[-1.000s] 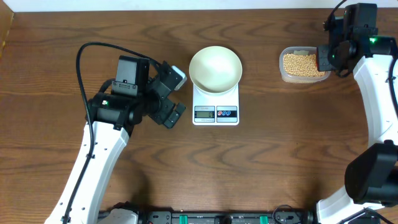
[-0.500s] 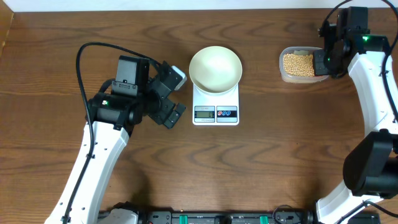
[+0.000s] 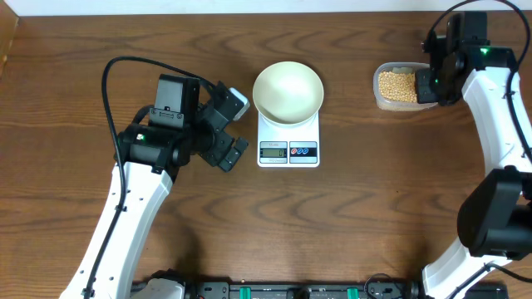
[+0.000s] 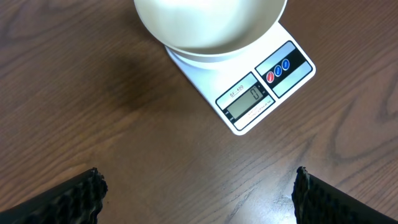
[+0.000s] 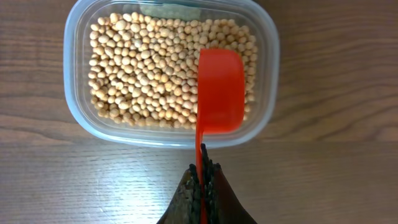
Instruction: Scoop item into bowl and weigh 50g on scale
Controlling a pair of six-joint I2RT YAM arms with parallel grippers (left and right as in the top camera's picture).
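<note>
The red scoop's cup (image 5: 222, 90) is pointing down over the tub, so I should use my right gripper to dip the cup into the tan beans (image 3: 397, 86) and tilt it level before I lift it.
The white bowl (image 3: 288, 90) stands on the white scale (image 3: 288, 150); it looks bare inside, and in the left wrist view the bowl (image 4: 208, 28) and scale (image 4: 264, 93) show a display reading zero. The tan beans (image 5: 149, 68) fill a clear plastic tub (image 5: 74, 118) at the far right of the table (image 3: 397, 85). My right gripper (image 5: 202, 171) is shut on the thin handle of a red scoop (image 5: 219, 90), whose cup hangs over the tub's right side, back up. My left gripper (image 4: 196, 186) stands open over bare wood left of the scale, holding nothing.
The table top is dark brown wood (image 3: 349, 224). A black cable (image 3: 116, 71) loops above the left arm. The right arm (image 3: 499, 124) runs along the table's right edge.
The right gripper with the scoop has moved down toward the tub. The left arm, bowl and scale have not moved.
</note>
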